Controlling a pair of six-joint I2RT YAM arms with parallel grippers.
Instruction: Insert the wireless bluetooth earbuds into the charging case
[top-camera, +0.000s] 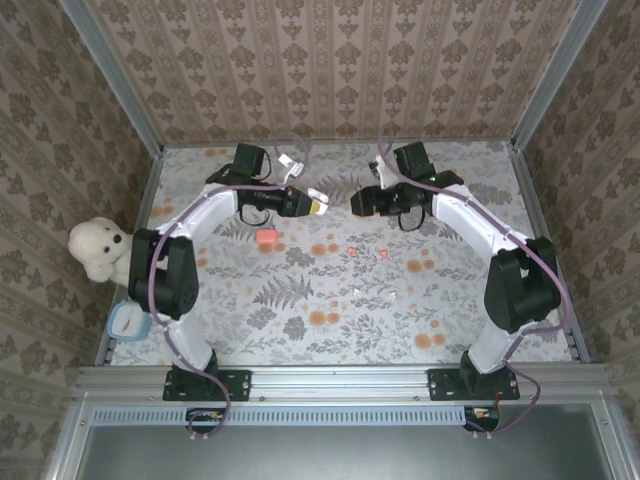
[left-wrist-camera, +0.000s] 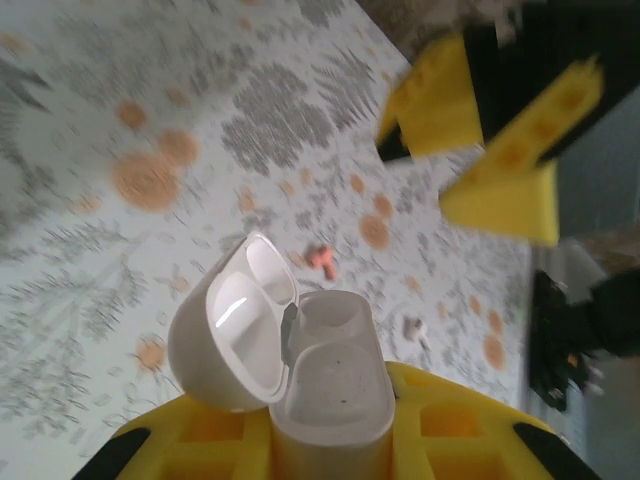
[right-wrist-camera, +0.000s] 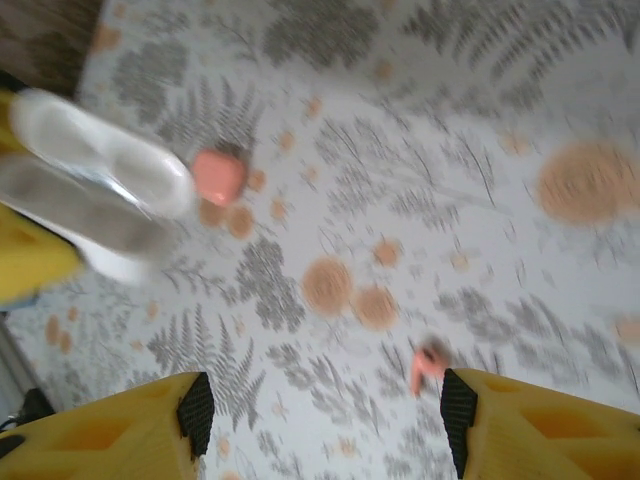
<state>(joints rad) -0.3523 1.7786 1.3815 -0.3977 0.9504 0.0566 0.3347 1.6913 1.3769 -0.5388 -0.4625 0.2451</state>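
The open charging case (top-camera: 318, 198) is tipping forward in the robot's left gripper, so the robot should turn the case's wells to point up while the right gripper takes a white earbud (top-camera: 357, 295).
A white charging case (left-wrist-camera: 330, 370) stands with its lid (left-wrist-camera: 235, 320) swung open and both wells empty. My left gripper (left-wrist-camera: 330, 445) is shut on its body, raised above the table at the back middle (top-camera: 318, 206). My right gripper (top-camera: 358, 203) faces it close by, open with nothing between its fingers (right-wrist-camera: 325, 425). A red-orange earbud (right-wrist-camera: 428, 366) lies on the cloth just inside the right finger (right-wrist-camera: 540, 430); it also shows in the top view (top-camera: 383, 254). White earbuds (top-camera: 390, 293) lie further toward the near edge. A closed red-orange case (top-camera: 266, 238) rests below the left gripper.
A white teddy bear (top-camera: 100, 248) sits at the left edge of the table, with a small blue-and-white object (top-camera: 128, 320) in front of it. Metal frame rails (top-camera: 540, 80) and patterned walls close in the table.
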